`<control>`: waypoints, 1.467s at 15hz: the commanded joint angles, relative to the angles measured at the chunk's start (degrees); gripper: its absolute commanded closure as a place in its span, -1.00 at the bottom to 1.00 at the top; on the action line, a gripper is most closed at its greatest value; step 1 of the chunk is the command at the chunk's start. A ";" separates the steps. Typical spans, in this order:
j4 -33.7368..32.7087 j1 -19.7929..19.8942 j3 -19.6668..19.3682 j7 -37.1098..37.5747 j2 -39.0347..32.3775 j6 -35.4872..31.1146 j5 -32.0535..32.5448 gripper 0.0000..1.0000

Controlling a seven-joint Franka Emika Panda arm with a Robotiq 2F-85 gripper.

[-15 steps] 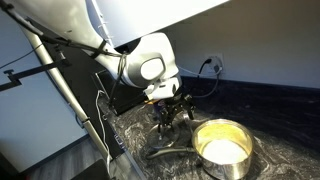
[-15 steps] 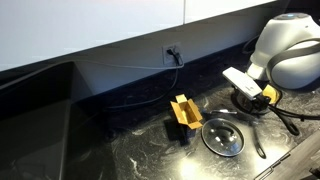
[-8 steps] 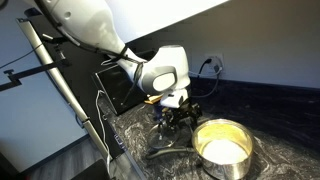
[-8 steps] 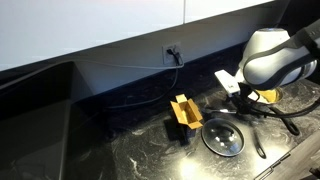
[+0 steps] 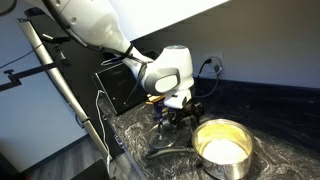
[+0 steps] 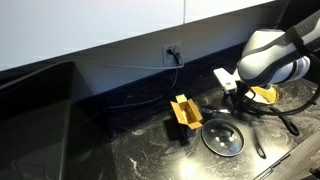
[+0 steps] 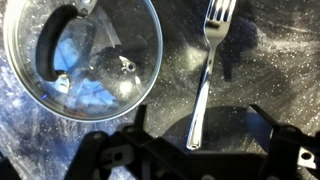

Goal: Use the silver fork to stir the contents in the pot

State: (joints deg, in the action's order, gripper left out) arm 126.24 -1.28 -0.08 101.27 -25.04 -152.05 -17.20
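My open fingers are spread over the silver fork's handle (image 7: pixel 200 112) end (image 7: pixel 195 137), across its narrow width. I carry on going down until they are on either side of the fork's handle, then close them.
In the wrist view the silver fork (image 7: pixel 205 75) lies flat on the dark speckled counter, tines at the top of the frame and handle end towards my fingers. My gripper (image 7: pixel 200 128) is open, with its two dark fingers on either side of the handle end and above it, holding nothing. The pot (image 5: pixel 222 148) stands beside the gripper (image 5: pixel 175 118), with pale yellow contents (image 5: pixel 226 151) inside and its dark handle (image 5: pixel 166 152) pointing away. It also shows partly behind the arm in an exterior view (image 6: pixel 266 95).
A round glass lid (image 7: pixel 80 55) with a black knob lies next to the fork, also seen in an exterior view (image 6: pixel 222 137). A yellow and black box (image 6: pixel 181 113) stands beside it. A wall socket with a cable (image 6: pixel 172 53) is behind.
The arm has swung over towards the lid and fork and come down a little. The pot, lid and fork have not moved.
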 commanded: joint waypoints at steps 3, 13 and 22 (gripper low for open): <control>-0.59 0.61 -0.81 -2.61 -1.36 -1.36 -1.69 -1.00; -0.48 0.35 -0.69 -6.59 -3.72 -3.96 -2.66 -1.00; -0.82 -0.11 -0.89 -6.11 -4.97 -3.56 -2.45 0.29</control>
State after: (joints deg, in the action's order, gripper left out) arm 126.17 -0.74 -0.78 95.97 -29.36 -154.88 -18.33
